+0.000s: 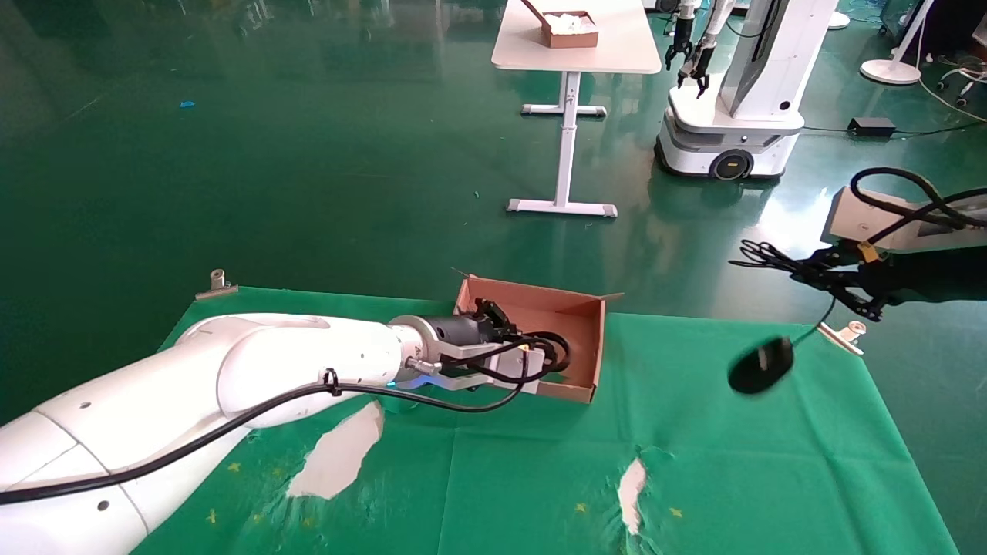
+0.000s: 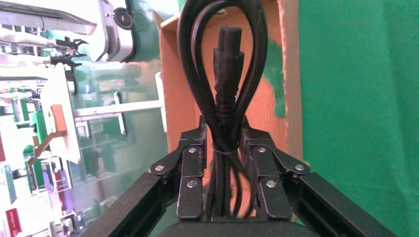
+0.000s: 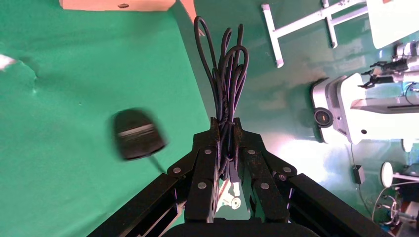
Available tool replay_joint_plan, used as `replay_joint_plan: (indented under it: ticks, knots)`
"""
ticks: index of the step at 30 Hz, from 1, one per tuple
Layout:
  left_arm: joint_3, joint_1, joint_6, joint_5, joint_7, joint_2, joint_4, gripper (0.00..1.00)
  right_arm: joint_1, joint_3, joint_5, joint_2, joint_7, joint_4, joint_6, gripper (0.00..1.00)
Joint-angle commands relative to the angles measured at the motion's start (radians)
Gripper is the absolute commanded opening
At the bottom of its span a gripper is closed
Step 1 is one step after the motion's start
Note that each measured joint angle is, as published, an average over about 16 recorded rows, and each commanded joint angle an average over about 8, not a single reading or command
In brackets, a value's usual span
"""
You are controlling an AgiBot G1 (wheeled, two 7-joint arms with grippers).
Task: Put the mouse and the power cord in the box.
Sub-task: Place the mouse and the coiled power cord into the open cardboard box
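My left gripper fills the box's opening while the mouse hangs outside. I should let go of the power cord inside the box and back out before I bring the mouse in.
The reddish-brown box lies on the green cloth at the table's far edge, also seen in the left wrist view. My left gripper reaches into it from the left, shut on the power cord, whose thick black loops and plug hang over the box floor. To the right, past the table's far corner, my right gripper is shut on the mouse's bundled thin wire. The black mouse dangles from that wire above the cloth, right of the box.
The cloth has torn patches near the front. Metal clips pin its far corners. Beyond stand a white table bearing a small brown box, and another robot.
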Motion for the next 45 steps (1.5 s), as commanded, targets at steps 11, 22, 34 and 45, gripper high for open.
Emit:
replay_joint_plan:
  ticks: [11,22,34,45]
  knots:
    - [0.076,-0.041,-0.074,-0.061,-0.046,-0.001,0.054,1.00,-0.009,0.000,0.013,-0.018,0.049,0.116,-0.015,0.00]
    - [0.074,-0.114,-0.064,-0.122,-0.098,-0.068,0.189,1.00,-0.024,-0.023,0.004,-0.167,-0.003,0.123,0.085,0.00]
    - [0.107,-0.062,0.031,-0.087,-0.265,-0.274,-0.051,1.00,0.011,-0.070,-0.032,-0.494,-0.282,-0.258,0.365,0.00]
    - [0.148,-0.064,0.025,0.075,-0.493,-0.333,-0.216,1.00,-0.072,-0.235,0.047,-0.591,-0.358,-0.361,0.553,0.06]
